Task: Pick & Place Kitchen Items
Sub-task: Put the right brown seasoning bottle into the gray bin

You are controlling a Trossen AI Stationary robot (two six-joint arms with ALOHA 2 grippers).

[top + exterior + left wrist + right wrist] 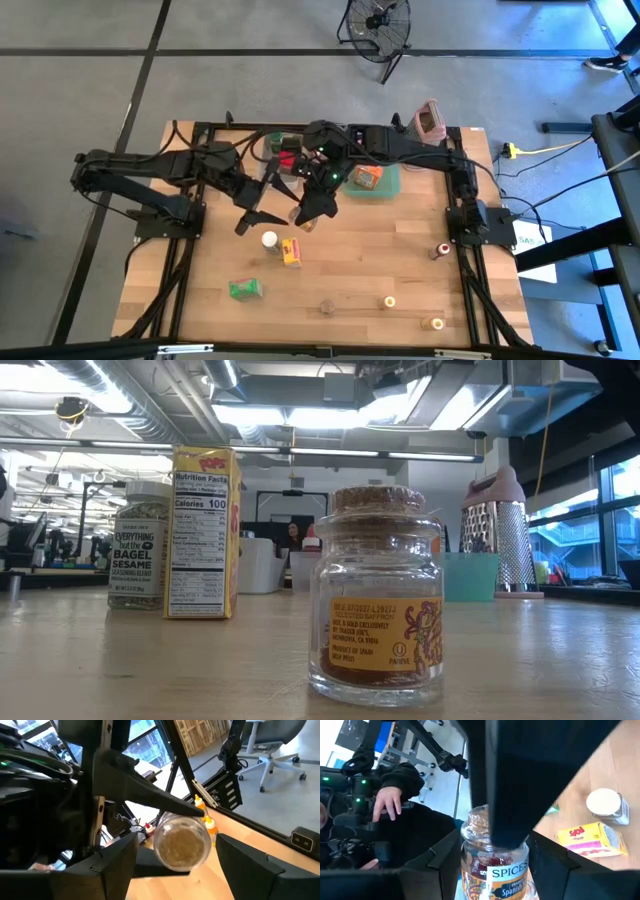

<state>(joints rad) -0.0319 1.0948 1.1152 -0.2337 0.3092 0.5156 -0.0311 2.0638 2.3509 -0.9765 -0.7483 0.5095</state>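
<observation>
My left gripper is on the same side as the bin with the red-lidded tin (286, 159), so it should take the jar (182, 842) from my right gripper and put it in that bin.
A small glass spice jar (495, 865) with a cork top and an orange label hangs above the middle of the table (305, 218), and my right gripper (315, 205) is shut on it. In the left wrist view one round end of the jar (182, 842) faces the camera. My left gripper (250, 218) stands open just left of the jar, its fingers (115, 865) flanking the jar in its own view. A dark finger (510, 795) crosses in front of the jar's top; I see no touch. My right gripper pinches the jar's glass body (470, 865) between its two fingers, one on each side, below the cork top. The fingers (150, 795) come slanting down from the table's far right. The jar is lifted clear of the table.
On the table lie a white-capped bottle (269, 240), a yellow and red box (291, 252), a green box (244, 289) and small bottles along the near edge (389, 301). A green tray (388, 188) and a grater (430, 120) stand at the far side. A person's hand (387, 802) shows beyond the table.
</observation>
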